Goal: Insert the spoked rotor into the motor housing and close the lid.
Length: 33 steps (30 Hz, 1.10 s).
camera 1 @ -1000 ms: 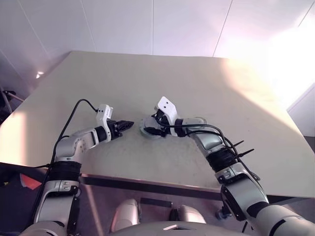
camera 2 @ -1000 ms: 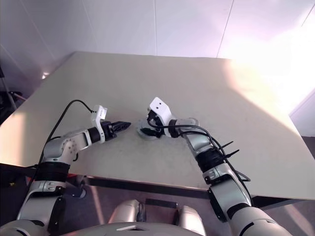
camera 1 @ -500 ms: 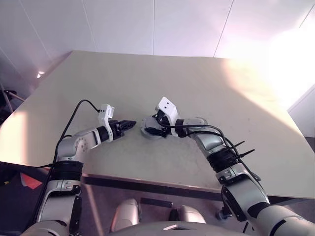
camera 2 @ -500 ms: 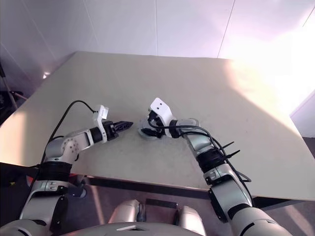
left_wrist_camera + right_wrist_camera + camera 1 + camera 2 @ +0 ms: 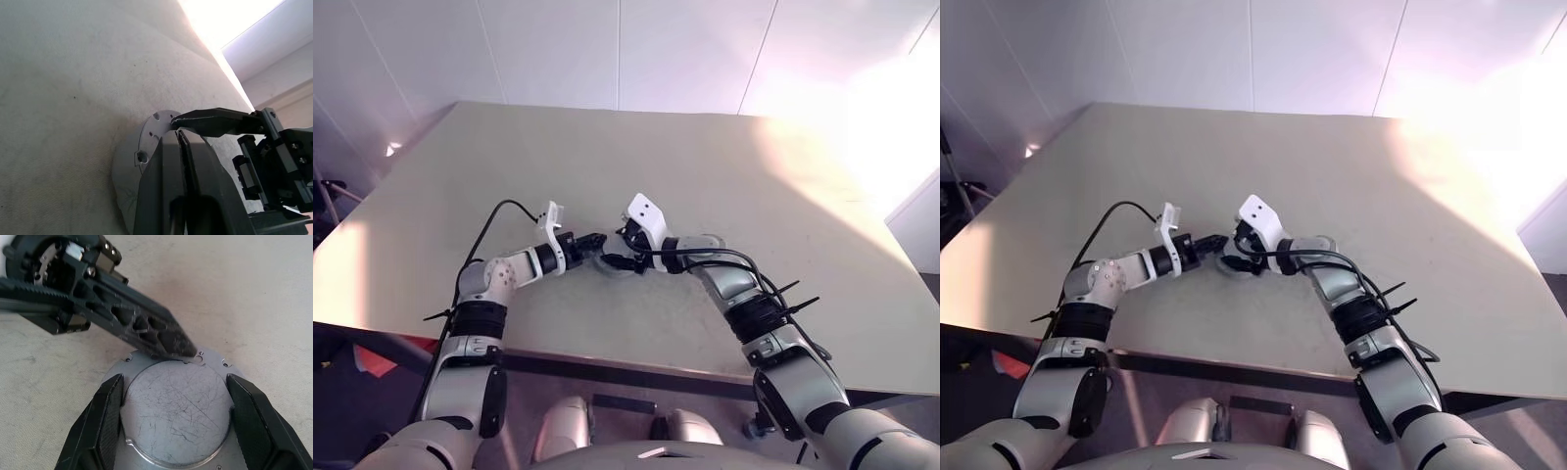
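Observation:
The motor housing's scratched side (image 5: 177, 413) above its edge is the only part between my right gripper's fingers, so next I back the gripper off and clamp the motor housing's side from top to bottom.
The motor housing (image 5: 176, 416) shows as a round silver body with a flat scratched face and a thin flange with small holes, lying on the table (image 5: 607, 157). Its inside is hidden. My right gripper (image 5: 175, 379) straddles it, one black finger (image 5: 100, 431) against each side of the round body. My left gripper (image 5: 188, 350) is shut, and its joined tips rest on the flange at the far rim, between the right fingers. From the head, both grippers meet at the table's middle (image 5: 607, 257). The spoked rotor and the lid are out of view.
The beige table runs wide on all sides of the housing, with its near edge (image 5: 607, 364) close below the arms. A white panelled wall (image 5: 607, 49) stands behind the far edge. Strong glare falls on the table's far right.
My left arm has swung right toward the housing, and its fingers have stayed shut. Its tips now reach the housing's rim. The right arm and the housing have kept still.

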Available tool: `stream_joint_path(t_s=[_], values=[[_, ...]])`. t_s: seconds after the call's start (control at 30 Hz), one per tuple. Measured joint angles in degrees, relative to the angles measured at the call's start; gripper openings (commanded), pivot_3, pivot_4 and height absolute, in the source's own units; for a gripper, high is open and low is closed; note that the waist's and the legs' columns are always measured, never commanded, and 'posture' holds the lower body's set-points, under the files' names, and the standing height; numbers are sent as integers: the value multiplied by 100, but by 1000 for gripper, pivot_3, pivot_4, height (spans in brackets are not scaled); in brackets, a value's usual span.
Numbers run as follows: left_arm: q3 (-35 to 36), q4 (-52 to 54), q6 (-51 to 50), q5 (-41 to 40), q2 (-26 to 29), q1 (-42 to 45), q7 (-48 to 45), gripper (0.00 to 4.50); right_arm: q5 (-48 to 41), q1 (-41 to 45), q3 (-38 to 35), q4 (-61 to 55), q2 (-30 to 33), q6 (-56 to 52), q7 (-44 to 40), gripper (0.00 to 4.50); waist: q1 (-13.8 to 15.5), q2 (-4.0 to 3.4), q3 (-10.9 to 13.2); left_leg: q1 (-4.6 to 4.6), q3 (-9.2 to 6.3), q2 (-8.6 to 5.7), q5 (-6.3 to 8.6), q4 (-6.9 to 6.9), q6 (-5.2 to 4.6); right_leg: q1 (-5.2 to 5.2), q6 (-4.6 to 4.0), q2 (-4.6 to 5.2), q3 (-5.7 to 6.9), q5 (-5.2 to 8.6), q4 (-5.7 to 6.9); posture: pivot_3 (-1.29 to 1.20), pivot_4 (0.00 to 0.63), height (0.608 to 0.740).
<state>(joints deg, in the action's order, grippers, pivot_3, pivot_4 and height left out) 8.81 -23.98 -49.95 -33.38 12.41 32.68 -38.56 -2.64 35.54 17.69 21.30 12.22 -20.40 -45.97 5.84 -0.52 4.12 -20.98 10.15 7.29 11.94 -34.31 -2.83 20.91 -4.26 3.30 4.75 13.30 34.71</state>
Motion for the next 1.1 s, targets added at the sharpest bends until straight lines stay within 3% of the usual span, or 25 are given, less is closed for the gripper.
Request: stream_joint_path(t_s=[0.37, 0.5, 0.8, 1.1], values=[[-264, -60, 132, 337, -12, 90, 81, 67, 0, -3, -7, 77, -5, -66, 70, 3220, 18, -5, -6, 86, 0, -1, 20, 3, -28, -82, 42, 1, 0, 25, -16, 0, 0, 740], [-257, -41, 131, 333, -14, 75, 81, 0, -18, -12, -48, 55, 13, -92, 34, 4472, 18, -5, -6, 87, 0, -1, 21, 4, -30, -84, 40, 1, -1, 24, -17, 0, 0, 740], [-239, 48, 89, 320, 13, 32, 4, 0, -241, -125, -219, -536, 167, -646, -47, 4472, 7, -5, -4, 76, 0, -2, 23, 10, -33, -72, 40, 1, -2, 24, -21, 0, 0, 740], [-240, 63, 66, 320, 11, 30, -88, 0, -1158, -266, -1003, -1731, 547, -2103, -143, 4472, 18, -6, -3, 68, 1, -4, 32, 15, -46, -70, 37, 1, -3, 24, -33, 0, 0, 740]])
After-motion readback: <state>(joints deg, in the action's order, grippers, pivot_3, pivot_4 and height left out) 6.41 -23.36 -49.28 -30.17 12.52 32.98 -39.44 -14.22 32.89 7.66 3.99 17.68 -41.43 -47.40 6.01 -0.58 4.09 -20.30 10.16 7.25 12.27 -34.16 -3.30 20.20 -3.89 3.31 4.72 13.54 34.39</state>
